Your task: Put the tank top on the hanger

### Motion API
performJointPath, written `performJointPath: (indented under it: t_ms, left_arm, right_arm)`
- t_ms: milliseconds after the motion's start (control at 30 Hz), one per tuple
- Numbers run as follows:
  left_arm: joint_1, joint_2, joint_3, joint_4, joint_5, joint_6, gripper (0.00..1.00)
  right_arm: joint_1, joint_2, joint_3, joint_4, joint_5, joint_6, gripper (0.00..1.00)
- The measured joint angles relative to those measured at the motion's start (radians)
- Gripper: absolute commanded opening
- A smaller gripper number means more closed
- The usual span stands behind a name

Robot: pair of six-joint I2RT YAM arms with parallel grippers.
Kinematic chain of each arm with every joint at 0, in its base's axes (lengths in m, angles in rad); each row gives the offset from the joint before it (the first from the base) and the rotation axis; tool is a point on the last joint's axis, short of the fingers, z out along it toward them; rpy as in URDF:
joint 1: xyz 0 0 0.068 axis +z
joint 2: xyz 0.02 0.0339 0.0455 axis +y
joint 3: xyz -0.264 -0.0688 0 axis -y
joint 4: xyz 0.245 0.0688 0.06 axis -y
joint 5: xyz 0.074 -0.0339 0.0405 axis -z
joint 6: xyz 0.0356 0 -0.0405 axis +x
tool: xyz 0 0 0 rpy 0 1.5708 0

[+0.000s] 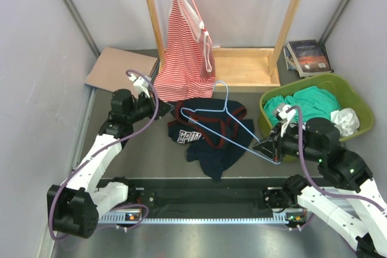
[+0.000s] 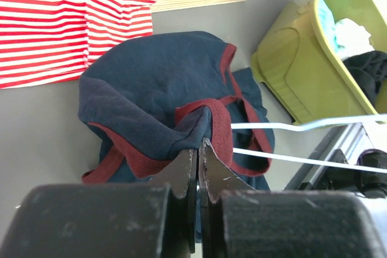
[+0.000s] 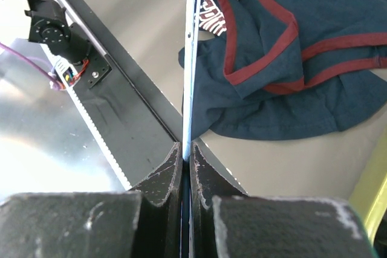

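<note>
My left gripper should hold the tank top's red-trimmed fold (image 2: 222,128) until the hanger's end comes through before it lets go, because the light-blue hanger's wires (image 2: 260,126) go in under that fold.
The dark navy tank top (image 1: 208,140) with red trim lies crumpled at the table's middle. The light-blue wire hanger (image 1: 213,119) lies across it, hook pointing to the back. My left gripper (image 1: 170,110) is shut on a red-trimmed fold of the tank top (image 2: 151,83) at its left edge; in the left wrist view the gripper (image 2: 198,144) pinches that fold, and the hanger's wires (image 2: 290,127) run off to the right. My right gripper (image 1: 266,147) is shut on the hanger's right corner. In the right wrist view the gripper (image 3: 187,150) clamps the wire (image 3: 190,58) beside the tank top (image 3: 290,70).
A red-and-white striped top (image 1: 184,46) hangs from a wooden rack (image 1: 242,67) at the back. A green bin (image 1: 357,104) of clothes stands at the right, close behind my right arm. Books (image 1: 308,57) lie behind it and cardboard (image 1: 121,67) at the back left.
</note>
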Motion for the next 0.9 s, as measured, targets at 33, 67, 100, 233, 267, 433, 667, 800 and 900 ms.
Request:
performJointPath:
  t_ms: [33,67,100,233,267,433,667,800,900]
  left_arm:
    - [0.000,-0.005,0.000,-0.003,0.006,0.000,0.00]
    - [0.000,-0.011,0.000,-0.007,0.014,0.000,0.00]
    - [0.000,-0.017,0.000,-0.011,0.024,0.000,0.00]
    - [0.000,-0.029,0.006,-0.022,0.065,-0.001,0.00]
    - [0.001,-0.028,0.012,-0.025,0.079,-0.002,0.00]
    - [0.001,-0.028,0.037,-0.031,0.151,-0.005,0.00]
    - [0.001,-0.028,0.094,-0.082,0.176,0.014,0.00]
    - [0.001,-0.028,0.116,-0.101,0.158,0.041,0.00]
    - [0.001,-0.029,0.113,-0.087,0.183,0.040,0.00]
  right_arm:
    - [0.000,0.000,-0.008,0.008,0.001,0.000,0.00]
    - [0.000,0.000,-0.019,0.019,0.001,0.001,0.00]
    - [0.000,0.002,-0.027,0.027,0.000,0.001,0.00]
    - [0.000,0.008,-0.049,0.068,-0.003,0.001,0.00]
    - [0.000,0.010,-0.053,0.084,-0.006,0.001,0.00]
    - [0.000,0.014,-0.086,0.167,-0.037,0.002,0.00]
    - [0.000,0.043,-0.144,0.266,-0.097,0.012,0.00]
    - [0.000,0.044,-0.165,0.301,-0.119,0.023,0.00]
    - [0.000,0.037,-0.192,0.337,-0.135,0.032,0.00]
